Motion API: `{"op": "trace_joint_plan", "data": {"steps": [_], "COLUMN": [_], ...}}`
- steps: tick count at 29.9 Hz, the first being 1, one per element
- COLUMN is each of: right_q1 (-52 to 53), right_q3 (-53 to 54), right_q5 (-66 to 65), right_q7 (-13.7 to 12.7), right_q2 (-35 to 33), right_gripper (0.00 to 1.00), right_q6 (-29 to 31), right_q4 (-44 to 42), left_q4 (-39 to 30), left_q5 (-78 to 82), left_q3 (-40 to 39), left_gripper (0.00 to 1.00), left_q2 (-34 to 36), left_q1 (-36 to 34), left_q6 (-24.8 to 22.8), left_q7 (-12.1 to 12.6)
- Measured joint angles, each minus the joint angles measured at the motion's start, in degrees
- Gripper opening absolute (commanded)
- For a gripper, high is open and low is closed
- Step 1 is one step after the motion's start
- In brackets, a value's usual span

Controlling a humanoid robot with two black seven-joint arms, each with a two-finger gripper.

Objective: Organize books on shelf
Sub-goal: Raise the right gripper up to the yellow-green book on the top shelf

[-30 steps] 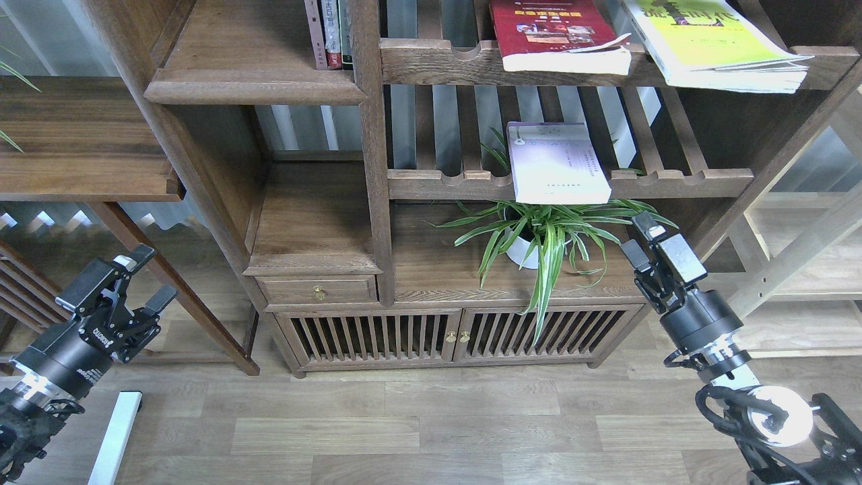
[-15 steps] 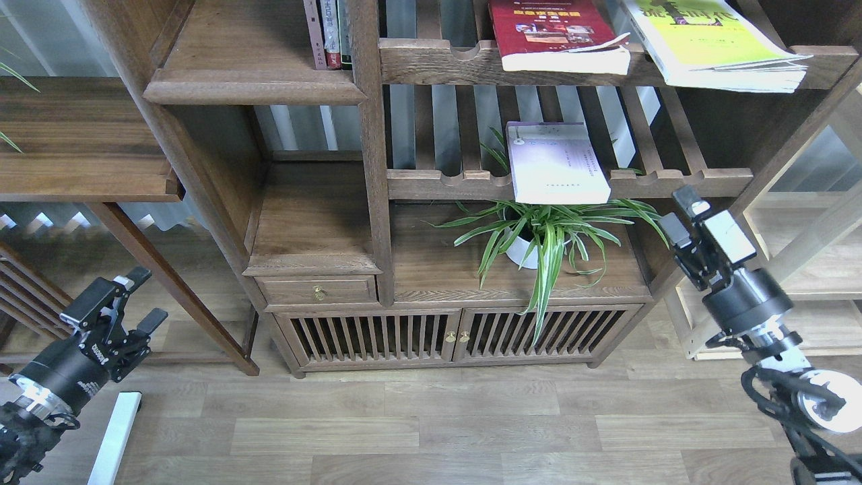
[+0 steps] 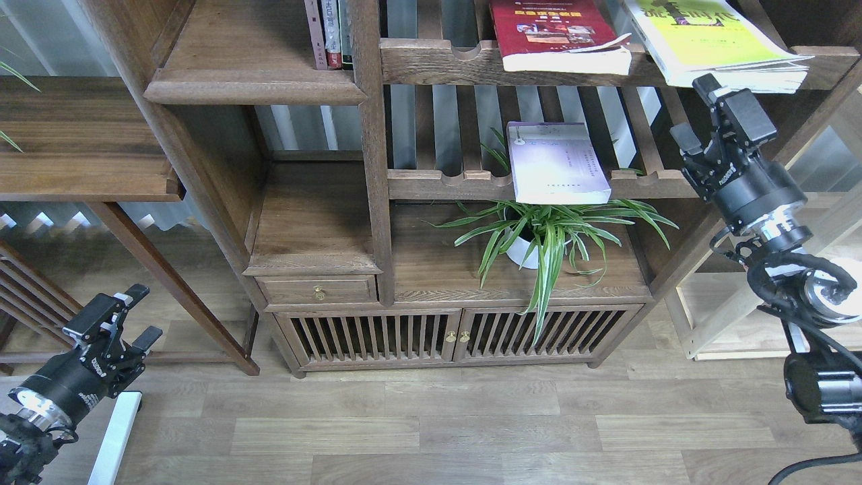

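Note:
My gripper will carry the yellow-green book, and the book will stay flat and shut, because the thick page edge sticks straight out past the rail.
The red book and the yellow-green book lie flat on the top slatted rack, jutting over its front rail. The lavender-white book lies on the slatted rack below. The shelf, a solid brown board with a moulded edge, is the narrow bay at upper left. It holds a few upright spines at its right end. My right gripper is open and empty, just below the yellow-green book's front edge. My left gripper is open and empty, low at the left, far from the books.
A spider plant in a white pot stands under the lavender-white book. A brass-knobbed drawer and slatted cabinet doors are below. A brown side table stands left, a pale wooden frame right, a white bar on the floor.
My right gripper has risen and moved right, from beside the plant to just under the yellow-green book. My left gripper has sunk a little and drawn back. The books have not moved.

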Motion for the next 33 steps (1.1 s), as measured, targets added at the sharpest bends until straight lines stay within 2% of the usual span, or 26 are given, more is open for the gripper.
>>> {"op": "trace_joint_plan", "data": {"steps": [10,19,33], "right_q1": [4.92,6.69,10.46], "right_q3": [4.93,4.83,4.85], "right_q5": [0.88,0.96,0.88], "right_q7": [-0.05,-0.26,-0.09], "right_q2": [-1.09,-0.36,-0.04], "right_gripper": [1.00,0.98,0.62], "right_q6": [-9.21,-10.04,-9.99], "right_q4": [-2.22,-3.53,-6.66], "left_q4": [0.01,0.01,-0.05], "left_q5": [0.00,0.00,0.00], "left_q3": [0.00,0.07,0.19], "left_gripper": [0.99,0.99,0.99], "left_q2": [-0.51,-0.53,-0.72], "left_q1": [0.00,0.05,0.26], "left_q6": [0.00,0.00,0.00], "left_q7": [0.00,0.00,0.00]}}
